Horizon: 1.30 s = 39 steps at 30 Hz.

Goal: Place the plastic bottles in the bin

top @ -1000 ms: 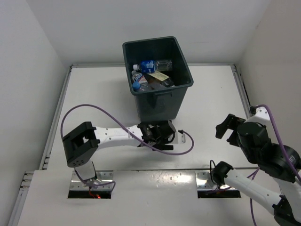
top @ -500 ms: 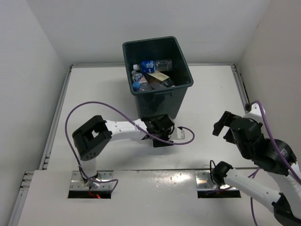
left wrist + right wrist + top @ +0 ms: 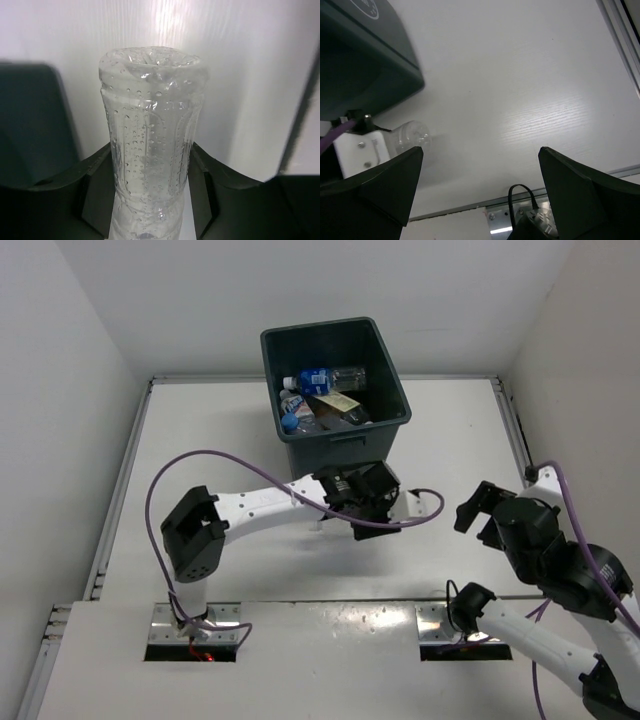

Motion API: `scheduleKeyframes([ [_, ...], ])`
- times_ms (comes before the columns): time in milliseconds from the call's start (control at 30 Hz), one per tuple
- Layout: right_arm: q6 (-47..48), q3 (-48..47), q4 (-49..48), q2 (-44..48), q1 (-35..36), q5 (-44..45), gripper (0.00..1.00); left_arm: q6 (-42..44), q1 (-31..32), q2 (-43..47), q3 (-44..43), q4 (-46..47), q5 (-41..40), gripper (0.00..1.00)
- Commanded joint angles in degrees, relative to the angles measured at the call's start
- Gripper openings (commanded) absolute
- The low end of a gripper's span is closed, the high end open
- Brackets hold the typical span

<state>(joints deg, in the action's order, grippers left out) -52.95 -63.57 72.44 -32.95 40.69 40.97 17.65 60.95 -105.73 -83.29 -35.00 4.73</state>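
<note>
The bin's opening (image 3: pixel 333 378) is open and both fingers grip the clear bottle's body (image 3: pixel 150 145), so my left gripper goes on rising over the bin's rim before it releases there.
A clear unlabelled plastic bottle (image 3: pixel 150 130), beaded with droplets, stands between the black fingers (image 3: pixel 97 185) of my left gripper (image 3: pixel 150 197), which is shut on it. From above, the left gripper (image 3: pixel 383 502) is just in front of the bin's right front corner, and the bottle (image 3: pixel 410 503) is mostly hidden beneath it. The dark grey-green bin (image 3: pixel 290 445) stands at the back centre and holds several plastic bottles (image 3: pixel 325 379). My right gripper (image 3: pixel 480 515) hangs open at the right with nothing in it. Its wrist view shows the held bottle (image 3: pixel 411 136) and the bin's base (image 3: pixel 365 75).
A purple cable (image 3: pixel 200 455) loops from the left arm over the table. A raised rail (image 3: pixel 512 425) runs along the table's right edge. White walls close in on the left, back and right. The arm bases sit at the near edge.
My left gripper has shut on the clear bottle and swung right and back toward the bin's front right corner. The right arm has shifted slightly, still open.
</note>
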Motion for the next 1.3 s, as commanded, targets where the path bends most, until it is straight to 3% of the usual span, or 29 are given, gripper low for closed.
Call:
scheduleKeyframes([
  [0,-0.23,1.43,-1.51,0.96,0.36,-0.45,1.00,-1.04,4.26,3.77,-10.56,-5.86,2.12,0.11],
  [167,-0.23,2.57,-2.22,1.48,0.36,-1.60,1.00,-0.51,5.59,5.01,-29.07,-8.41,13.35,0.08],
  [300,-0.23,2.57,-2.75,1.48,0.36,-2.12,1.00,-6.29,4.89,4.40,-41.06,-7.37,25.63,0.06],
  [400,-0.23,2.57,-2.75,2.01,0.36,-2.12,1.00,-13.13,2.52,5.18,-42.76,-1.76,34.69,0.06],
  [500,-0.23,2.57,-2.23,2.01,0.36,-2.12,1.00,-19.55,-2.39,12.45,-36.36,16.90,38.75,0.05],
  [633,-0.23,2.05,-1.70,2.54,0.36,-1.60,1.00,-27.65,-8.73,17.92,-27.47,37.78,37.56,0.03],
  [900,-0.75,2.05,-1.69,2.54,0.36,-1.07,1.00,-35.82,-19.54,17.68,-25.35,48.18,17.36,0.00],
  [933,-0.75,2.05,-1.69,2.54,0.36,-1.07,1.00,-36.97,-21.81,16.88,-25.87,48.19,15.59,0.03],
  [967,-0.75,2.05,-1.69,2.54,0.36,-1.07,1.00,-38.29,-22.97,15.92,-26.66,47.40,13.57,0.17],
  [1000,-0.75,1.53,-1.69,2.54,0.36,-1.07,1.00,-39.87,-23.94,15.04,-27.19,46.35,11.37,0.38],
  [1033,-0.75,1.52,-1.69,2.54,0.36,-1.07,1.00,-43.80,-24.82,14.16,-27.19,45.04,7.61,0.72],
  [1100,-0.75,1.00,-1.17,2.54,0.36,-0.54,1.00,-47.17,-26.23,12.83,-27.72,43.54,7.05,0.99],
  [1267,-1.37,0.47,0.06,3.06,0.36,0.51,1.00,-48.06,-26.23,12.91,-25.53,44.05,5.73,1.00],
])
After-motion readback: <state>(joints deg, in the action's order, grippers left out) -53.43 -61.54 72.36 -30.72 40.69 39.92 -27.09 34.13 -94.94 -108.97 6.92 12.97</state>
